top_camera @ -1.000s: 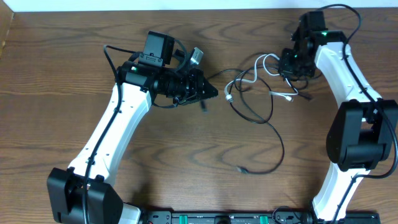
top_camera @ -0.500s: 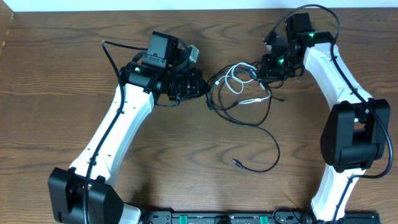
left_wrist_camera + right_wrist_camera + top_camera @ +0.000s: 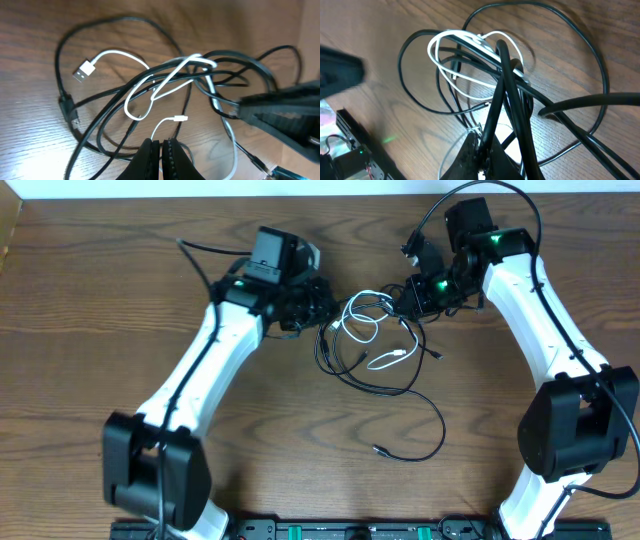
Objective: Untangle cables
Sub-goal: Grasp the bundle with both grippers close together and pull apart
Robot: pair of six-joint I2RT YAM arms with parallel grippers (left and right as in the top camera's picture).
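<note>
Next, I should open my left gripper and bring it to the bundle of black and white cords, because the white cord winds around the black cords next to my right gripper.
The cables lie bunched on the wooden table between my two grippers: several black cords and one white cord. One black cord trails toward the front and ends in a small plug. My left gripper is at the bunch's left edge. In the left wrist view its jaws are closed, with black cords and the white cord running to and under the tips. My right gripper is at the bunch's right edge. In the right wrist view it is shut on a thick black cord, beside the white loops.
The thicker black wires of the arms arc over the left arm and the right arm. A black rail with the arm bases runs along the front edge. The table's far edge meets a white strip.
Both grippers have moved toward each other, the left rightward and the right leftward. The cords, stretched out before, have slackened into a tight bunch between them.
</note>
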